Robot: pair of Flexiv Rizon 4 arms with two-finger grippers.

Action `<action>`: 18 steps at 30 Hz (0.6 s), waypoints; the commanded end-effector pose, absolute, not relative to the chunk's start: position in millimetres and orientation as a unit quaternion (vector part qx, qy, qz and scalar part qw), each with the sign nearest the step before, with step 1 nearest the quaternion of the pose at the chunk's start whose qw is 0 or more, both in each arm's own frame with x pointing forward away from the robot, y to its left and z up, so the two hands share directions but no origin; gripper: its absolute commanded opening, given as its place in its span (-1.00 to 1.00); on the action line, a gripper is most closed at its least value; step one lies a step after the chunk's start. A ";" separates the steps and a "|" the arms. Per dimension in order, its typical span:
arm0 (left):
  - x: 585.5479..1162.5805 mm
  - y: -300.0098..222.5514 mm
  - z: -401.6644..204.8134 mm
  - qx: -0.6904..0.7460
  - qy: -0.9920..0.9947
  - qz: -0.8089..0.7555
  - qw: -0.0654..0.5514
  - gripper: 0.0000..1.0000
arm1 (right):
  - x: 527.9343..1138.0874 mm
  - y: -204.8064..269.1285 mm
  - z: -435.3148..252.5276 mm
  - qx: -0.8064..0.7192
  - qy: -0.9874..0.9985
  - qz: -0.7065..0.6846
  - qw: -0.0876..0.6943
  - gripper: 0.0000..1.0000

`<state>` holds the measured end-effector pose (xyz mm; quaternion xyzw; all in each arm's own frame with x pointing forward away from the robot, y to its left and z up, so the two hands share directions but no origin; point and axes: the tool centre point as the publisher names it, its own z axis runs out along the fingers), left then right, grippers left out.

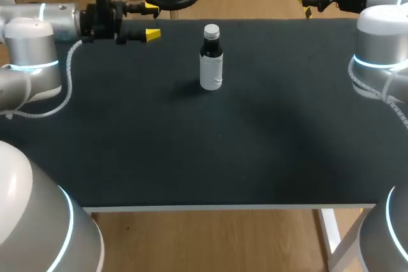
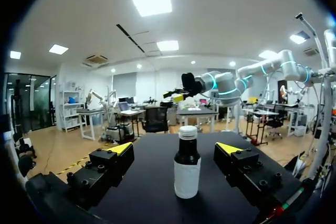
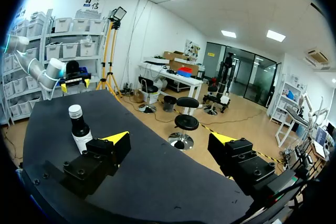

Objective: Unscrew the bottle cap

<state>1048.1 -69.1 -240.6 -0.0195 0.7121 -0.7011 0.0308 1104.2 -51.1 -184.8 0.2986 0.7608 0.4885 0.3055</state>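
A pale band shows above the dark part of the bottle, so the white cap should come off in one piece from a clear, threaded bottle neck when I unscrew it.
A small dark bottle with a white label and a white cap stands upright on the black table, towards its far middle. My left gripper hovers open at the far left, pointing at the bottle from a distance. In the left wrist view the bottle stands ahead of the open left gripper, centred between its yellow tips, untouched. My right gripper sits open beyond the table's far right corner. In the right wrist view the bottle is off beside one finger of the right gripper.
The black tabletop carries nothing but the bottle. Its white front edge runs along the near side. My right arm's elbow hangs over the table's right edge, my left arm's elbow over its left edge.
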 end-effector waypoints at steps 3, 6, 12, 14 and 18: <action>1063.3 -93.7 -261.1 0.070 0.676 -0.730 -0.073 1.00 | 1104.2 -50.9 -184.7 0.299 0.761 0.488 0.306 1.00; 1064.1 -106.1 -267.0 0.078 0.673 -0.729 -0.092 1.00 | 1104.2 -50.9 -184.7 0.299 0.761 0.488 0.306 1.00; 1066.3 -122.3 -275.0 0.088 0.677 -0.722 -0.113 1.00 | 1104.2 -50.9 -184.7 0.299 0.761 0.488 0.306 1.00; 1067.3 -126.3 -276.4 0.090 0.677 -0.721 -0.119 1.00 | 1104.2 -50.9 -184.7 0.299 0.761 0.488 0.306 1.00; 1066.7 -133.5 -277.7 0.097 0.677 -0.719 -0.126 1.00 | 1104.2 -50.9 -184.7 0.299 0.761 0.488 0.306 1.00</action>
